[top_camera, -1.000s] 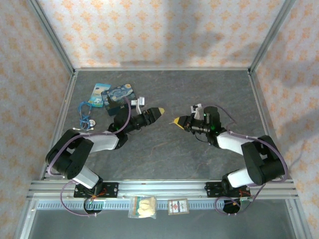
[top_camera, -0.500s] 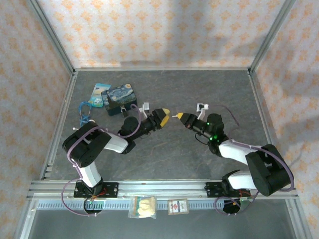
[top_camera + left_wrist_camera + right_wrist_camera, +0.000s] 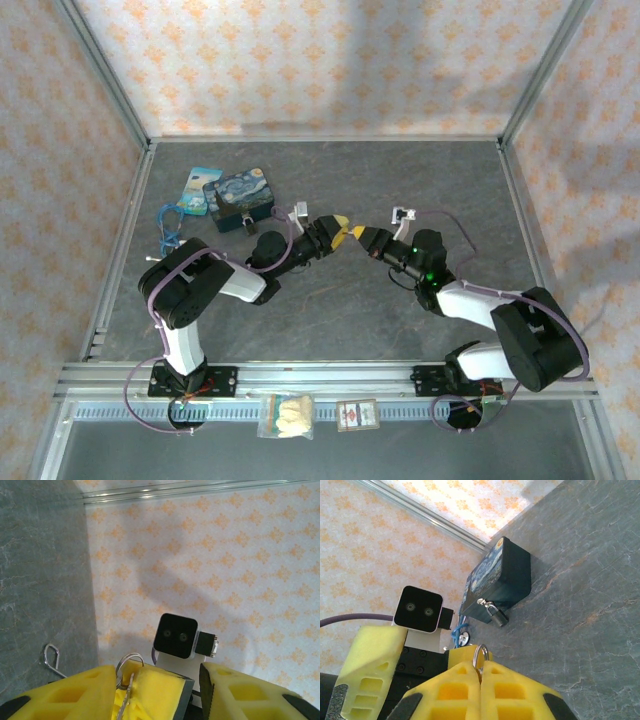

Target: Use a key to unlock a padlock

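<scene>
My left gripper should hold the key while my right gripper takes the ring end, blade forward, because the key's ring (image 3: 482,648) sticks out of my right gripper.
The small dark padlock (image 3: 497,614) hangs on the front of the blue starry-night tin (image 3: 502,572), which stands at the table's back left (image 3: 240,195). My right gripper (image 3: 481,672) is shut on the key (image 3: 481,655), whose ring pokes out above the pads. In the left wrist view the key (image 3: 125,690) and its ring sit between yellow pads. My left gripper (image 3: 157,695) is open and straddles the right gripper's tips. Both grippers meet mid-table, the left gripper (image 3: 338,226) touching the right gripper (image 3: 358,234).
A blue packet (image 3: 195,188) and a blue stethoscope (image 3: 170,228) lie left of the tin. A bent wire loop (image 3: 50,656) rests on the table. Two small bags (image 3: 285,414) lie by the front rail. Patterned walls enclose the table.
The left gripper has moved toward the right gripper, from apart to touching at mid-table. The left gripper's fingers now sit around the right gripper's tips and the key.
</scene>
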You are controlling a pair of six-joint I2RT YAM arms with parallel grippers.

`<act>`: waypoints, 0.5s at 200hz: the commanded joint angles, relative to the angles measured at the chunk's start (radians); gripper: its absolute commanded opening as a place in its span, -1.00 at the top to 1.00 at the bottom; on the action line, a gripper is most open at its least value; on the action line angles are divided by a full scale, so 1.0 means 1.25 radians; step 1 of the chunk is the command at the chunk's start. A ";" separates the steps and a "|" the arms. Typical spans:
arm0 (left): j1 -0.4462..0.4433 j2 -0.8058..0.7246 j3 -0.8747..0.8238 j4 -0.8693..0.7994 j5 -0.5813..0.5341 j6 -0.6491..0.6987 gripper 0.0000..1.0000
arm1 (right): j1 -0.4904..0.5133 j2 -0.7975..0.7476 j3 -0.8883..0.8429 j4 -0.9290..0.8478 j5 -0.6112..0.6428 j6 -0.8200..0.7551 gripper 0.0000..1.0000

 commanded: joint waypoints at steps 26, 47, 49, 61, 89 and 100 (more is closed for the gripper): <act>-0.008 -0.002 0.025 0.003 0.005 0.018 0.30 | 0.006 0.002 0.020 0.034 0.033 -0.009 1.00; -0.011 -0.008 0.031 -0.044 0.010 0.034 0.45 | 0.007 0.006 0.027 0.024 0.032 -0.009 1.00; -0.011 -0.008 0.031 -0.048 0.011 0.036 0.46 | 0.007 0.005 0.029 0.023 0.031 -0.008 1.00; -0.010 -0.007 0.038 -0.059 0.017 0.040 0.49 | 0.009 0.002 0.028 0.020 0.032 -0.007 1.00; -0.014 0.000 0.042 -0.065 0.020 0.039 0.50 | 0.008 -0.011 0.027 0.010 0.045 -0.006 1.00; -0.015 0.002 0.044 -0.064 0.020 0.038 0.56 | 0.009 -0.014 0.029 0.007 0.045 -0.007 1.00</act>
